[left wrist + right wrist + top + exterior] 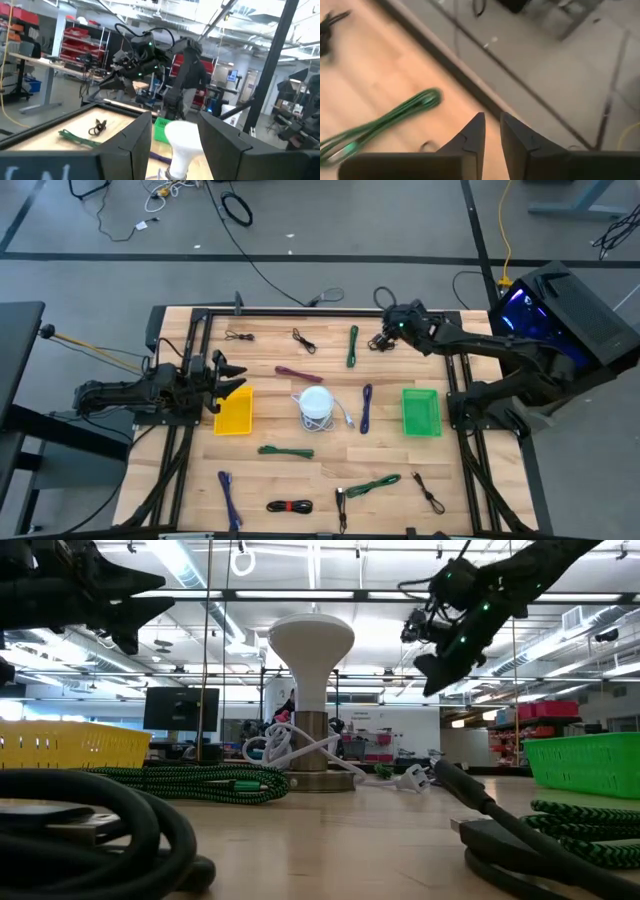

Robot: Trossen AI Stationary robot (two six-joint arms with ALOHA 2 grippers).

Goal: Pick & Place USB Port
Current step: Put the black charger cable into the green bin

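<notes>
I should go on lowering my right gripper with its fingers spreading, because the black cable bundle lies clear of the green cable [352,347] beside it. It should go down until it closes around the bundle [377,343].
Several bundled USB cables lie flat on the wooden table: black ones [239,336] [303,340], green ones [352,346] [285,451], purple ones [367,406]. A white dome-shaped device [316,402] with a white cord stands at the centre. My right gripper [386,334] hangs in the air near the far edge, over a black cable bundle [378,342]. Its fingers [491,125] stand almost together with nothing between them, and a bit of that bundle [425,146] peeks out beside them. My left gripper [228,376] is open and hovers at the yellow bin's [234,412] far left corner.
A green bin [420,411] sits right of centre and the yellow bin left of centre. More cables lie along the near edge [289,506] [367,486] [430,493]. The table's far edge [470,85] is close beyond my right gripper.
</notes>
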